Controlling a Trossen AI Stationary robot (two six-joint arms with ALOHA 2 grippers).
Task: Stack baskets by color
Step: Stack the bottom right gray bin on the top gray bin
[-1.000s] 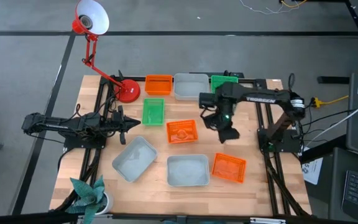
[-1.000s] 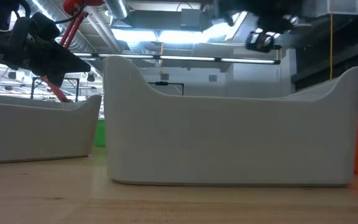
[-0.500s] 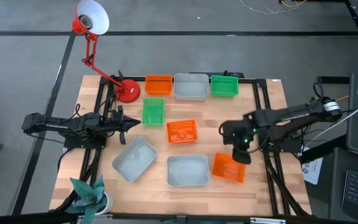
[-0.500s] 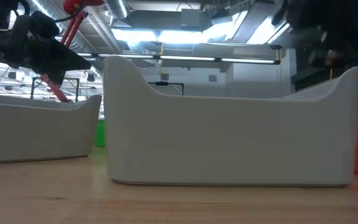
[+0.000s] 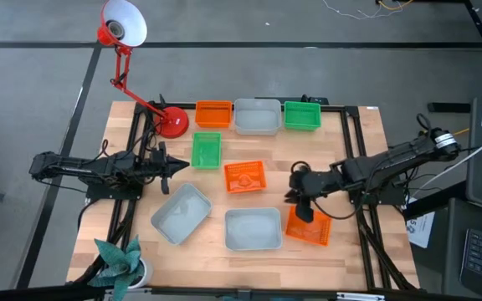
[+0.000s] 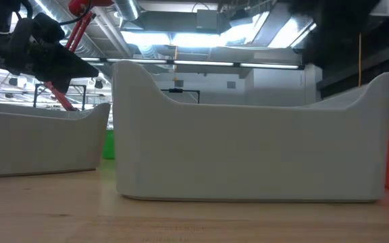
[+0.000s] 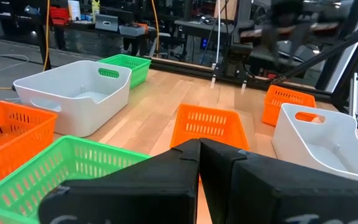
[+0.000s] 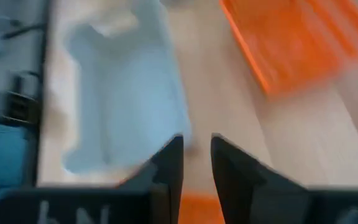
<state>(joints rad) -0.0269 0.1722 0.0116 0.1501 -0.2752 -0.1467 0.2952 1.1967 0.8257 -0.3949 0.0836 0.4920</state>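
Note:
My gripper is going to stack the grey basket that is beside the near orange one. That basket will settle crooked, because the far grey basket's rim matches it.
Eight baskets show on the wooden table. At the far edge stand an orange basket, a grey one and a green one. Mid-table sit a green basket and an orange one. Nearer lie two grey baskets and an orange basket. My right gripper hangs open, slanting down over that orange basket's far left corner, with nothing between its fingers. My left gripper waits shut at the table's left, next to the mid-table green basket.
A red desk lamp stands with its round base at the far left, by the orange basket. A green leafy plant in a white pot sits at the near left corner. Bare wood lies between the mid-table orange basket and the far row.
My right gripper has swung from mid-table, below the far green basket, toward the near edge. It has sunk and tipped downward, ending over the near right orange basket. The far green basket now shows clear of the arm. No basket has moved.

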